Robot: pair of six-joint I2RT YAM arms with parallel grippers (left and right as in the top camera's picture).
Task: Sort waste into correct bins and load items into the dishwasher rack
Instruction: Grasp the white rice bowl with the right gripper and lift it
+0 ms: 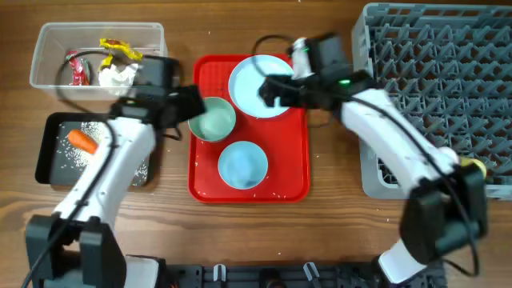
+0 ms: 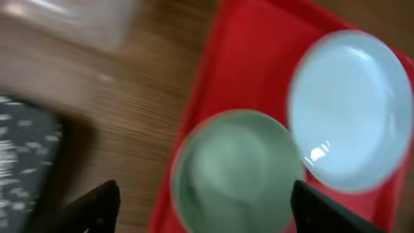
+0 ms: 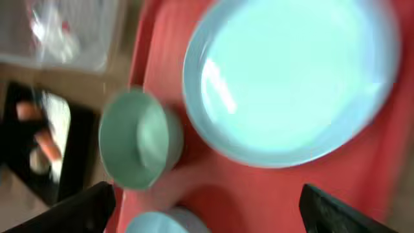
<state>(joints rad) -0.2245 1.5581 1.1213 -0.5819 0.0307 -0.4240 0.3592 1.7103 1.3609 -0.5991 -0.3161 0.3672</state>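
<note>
The grey rack [image 1: 436, 104] stands out of my left gripper's reach, so my left gripper should back off while my right gripper takes the greenish bowl's rim [image 1: 234, 118] to load it.
A light-blue plate [image 1: 260, 80] and two bowls, one greenish [image 1: 213, 122] and one blue [image 1: 242, 164], sit on the flat red tray [image 1: 292, 160]. My left gripper [image 1: 186, 108] is open and empty, at the greenish bowl's [image 2: 236, 171] left rim. My right gripper [image 1: 268, 90] is open and empty, over the plate [image 3: 291, 77]. The clear tub [image 1: 48, 48] holds wrappers [image 1: 118, 50] and tissue [image 1: 118, 76]. The black tray [image 1: 48, 164] holds a carrot piece [image 1: 82, 141] and rice. The grey rack [image 1: 440, 80] stands at the right.
A yellow cup [image 1: 474, 166] shows partly in the rack's front, beside my right arm. Bare wooden table lies between the red tray and the black tray. Cables run along my arms.
</note>
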